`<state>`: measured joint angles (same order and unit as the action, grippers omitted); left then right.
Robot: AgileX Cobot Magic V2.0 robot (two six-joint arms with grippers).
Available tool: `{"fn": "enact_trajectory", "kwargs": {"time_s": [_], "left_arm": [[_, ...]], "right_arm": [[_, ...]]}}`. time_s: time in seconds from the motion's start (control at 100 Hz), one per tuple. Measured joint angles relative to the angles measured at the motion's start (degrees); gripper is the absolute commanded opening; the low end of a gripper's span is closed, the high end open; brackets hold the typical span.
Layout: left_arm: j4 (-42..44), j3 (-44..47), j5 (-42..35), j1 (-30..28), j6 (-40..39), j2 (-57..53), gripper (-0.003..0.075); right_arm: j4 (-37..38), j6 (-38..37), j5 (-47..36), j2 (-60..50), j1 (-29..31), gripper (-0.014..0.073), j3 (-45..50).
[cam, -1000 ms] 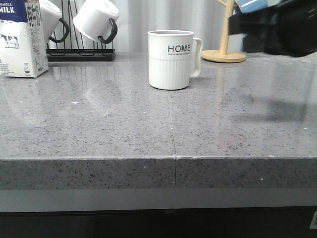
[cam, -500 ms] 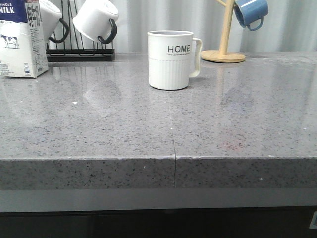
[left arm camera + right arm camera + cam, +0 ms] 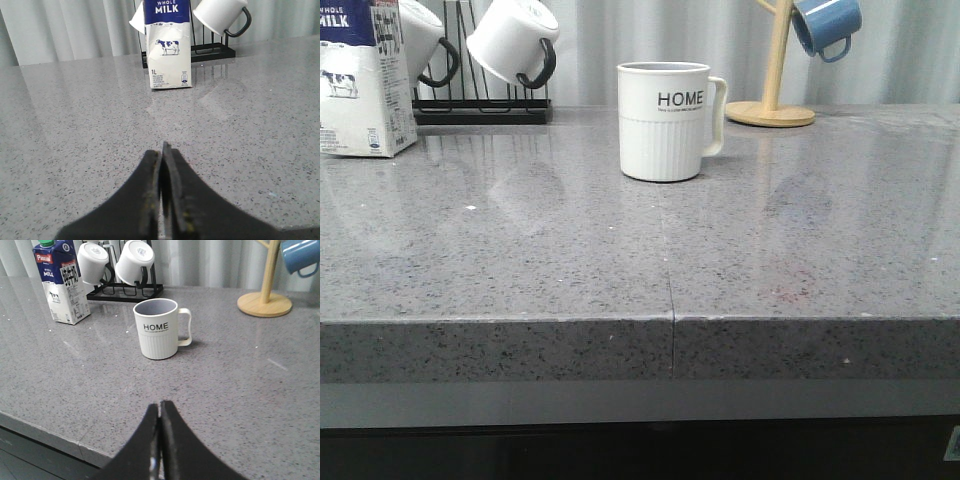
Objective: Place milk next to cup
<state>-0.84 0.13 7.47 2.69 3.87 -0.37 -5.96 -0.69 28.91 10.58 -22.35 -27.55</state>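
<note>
The milk (image 3: 63, 290) stands in front of the robot's left gripper and far from the right gripper, so the left gripper should open and grip the milk by its dark blue top (image 3: 167, 12).
The milk (image 3: 360, 85) is a carton with a dark blue top and a cow picture, standing upright at the far left of the grey counter. It also shows in the left wrist view (image 3: 167, 47) and the right wrist view (image 3: 61, 282). The cup (image 3: 665, 120), a white ribbed mug reading "HOME", stands mid-counter with its handle to the right, well apart from the milk; it also shows in the right wrist view (image 3: 157, 329). My left gripper (image 3: 163, 150) is shut and empty, short of the milk. My right gripper (image 3: 160, 407) is shut and empty, near the counter's front edge. Neither arm shows in the front view.
A black rack (image 3: 485, 105) with white black-handled mugs (image 3: 515, 40) stands behind the milk. A wooden mug tree (image 3: 775, 100) holding a blue mug (image 3: 827, 25) stands at the back right. The counter's front edge (image 3: 670, 320) runs across the front view.
A dark arm that covered the upper right of the front view one second ago has left that view. The milk and the cup have not moved.
</note>
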Motion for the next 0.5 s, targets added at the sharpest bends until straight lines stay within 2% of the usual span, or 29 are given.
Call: {"fn": "enact_trajectory", "kwargs": {"time_s": [0.2,0.4,0.5], "left_arm": [[0.0,0.0,-0.9,0.0,0.0,0.0,-0.0021],[0.0,0.0,-5.0,0.0,0.0,0.0,-0.0021],[0.0,-1.4,-2.6,0.0,0.0,0.0,-0.0021]], "right_arm": [[1.0,0.0,2.9,-4.1,0.0,0.0003,0.0],[1.2,0.0,3.2,-4.2,0.0,0.0003,0.0],[1.2,0.0,3.3,-4.2,0.0,0.0003,0.0]]}}
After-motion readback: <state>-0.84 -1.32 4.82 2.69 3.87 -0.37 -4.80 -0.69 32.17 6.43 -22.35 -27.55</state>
